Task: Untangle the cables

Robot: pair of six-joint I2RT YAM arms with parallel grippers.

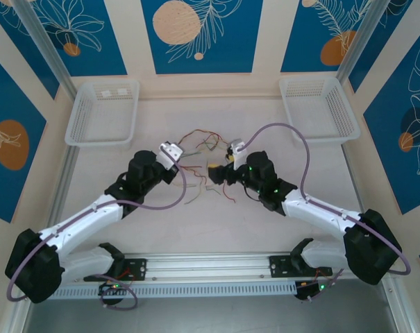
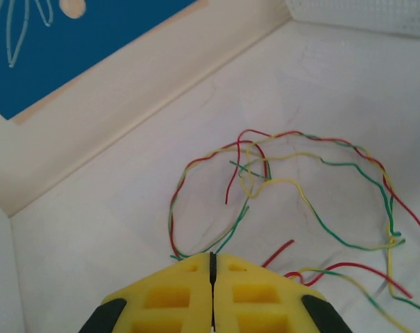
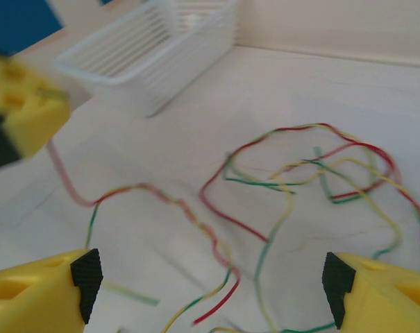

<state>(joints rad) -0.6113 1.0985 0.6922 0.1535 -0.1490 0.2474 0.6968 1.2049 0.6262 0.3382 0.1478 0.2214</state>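
Note:
The red wire in the robot's left gripper twists (image 3: 196, 220) around a yellow-green wire, so the right gripper should take hold of the yellow-green wire's near end (image 3: 187, 309) and pull the two wires apart.
The cables (image 1: 204, 143) are thin red, green and yellow wires, tangled in loose loops on the white table between my two grippers. In the left wrist view the cables (image 2: 314, 180) spread ahead of my left gripper (image 2: 211, 258), whose yellow fingers are pressed together, with a red strand running into their tips. My left gripper (image 1: 178, 157) sits at the tangle's left edge. My right gripper (image 3: 210, 295) stands wide open low over the cables (image 3: 293, 180), several strands lying between its fingers (image 3: 43, 298). My right gripper (image 1: 221, 166) is at the tangle's right side.
Two white mesh baskets stand at the back, the left basket (image 1: 102, 111) and the right basket (image 1: 319, 107). The left basket (image 3: 154, 55) also appears in the right wrist view beyond the wires. Cream walls with blue panels close in the table. An aluminium rail (image 1: 210, 267) runs along the near edge.

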